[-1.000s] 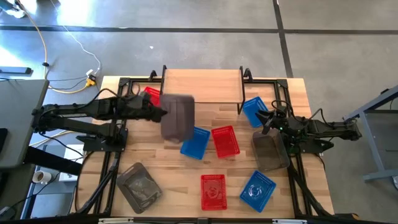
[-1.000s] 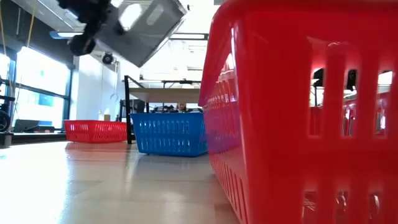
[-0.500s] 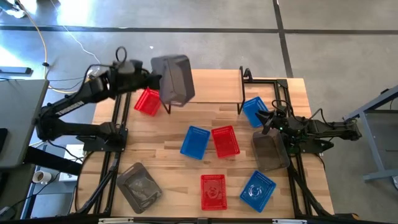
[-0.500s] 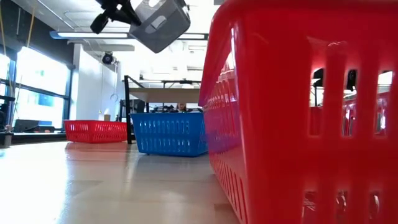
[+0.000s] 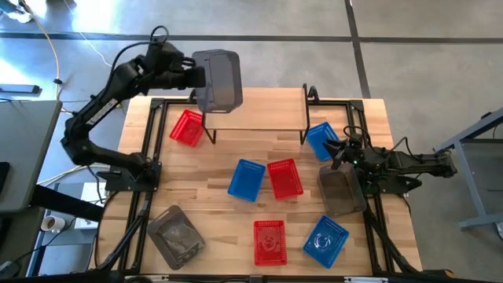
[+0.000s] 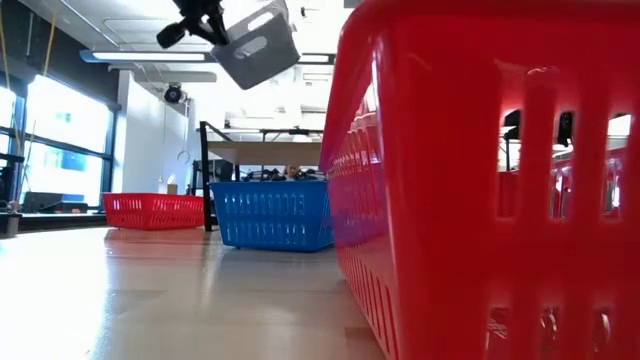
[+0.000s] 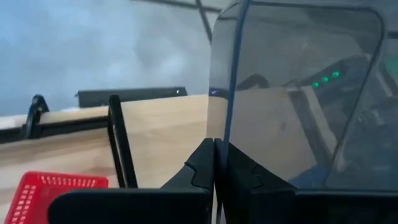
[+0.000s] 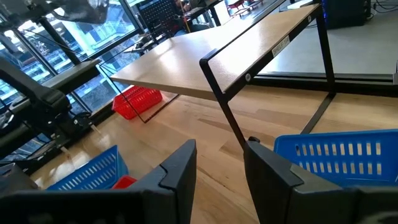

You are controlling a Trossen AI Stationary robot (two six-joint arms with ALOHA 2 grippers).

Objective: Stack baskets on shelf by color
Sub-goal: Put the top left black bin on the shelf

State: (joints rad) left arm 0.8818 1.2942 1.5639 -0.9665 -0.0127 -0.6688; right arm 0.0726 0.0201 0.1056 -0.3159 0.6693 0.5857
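I should keep lowering and levelling the grey basket (image 5: 220, 79) with my left gripper, as it hangs over the shelf's empty end (image 5: 227, 120), until its bottom rests flat, and then let go.
My left gripper (image 5: 194, 76) is shut on a smoky grey basket (image 5: 217, 79), high in the air over the left end of the shelf (image 5: 259, 108). The low view shows that basket (image 6: 258, 45) tilted, well above the table. My right gripper (image 8: 221, 167) is open and waits at the table's right side, next to a blue basket (image 8: 348, 154) and the shelf's right leg. The other baskets rest on their bottoms on the table: three red (image 5: 187, 127), three blue (image 5: 247, 179), two (image 5: 321, 140) grey (image 5: 341, 191). My left gripper pinches one thin wall of the grey basket at its rim (image 7: 219, 134) between its two fingers, and the rest of the basket (image 7: 298, 99) stretches out beyond them. The fingers come at it from above, slanting down from the table's left. The basket is lifted clear and tilted.
Near the front edge lie a grey basket (image 5: 176, 233), a red basket (image 5: 269, 240) and a blue basket (image 5: 325, 240). The red one fills the low view's right half (image 6: 490, 180). Black frame rails run along both table sides.
My left arm has carried the grey basket from above the table's middle up and toward the far edge, to over the shelf's left end, keeping its hold. The basket turned as it went. The right arm kept still.
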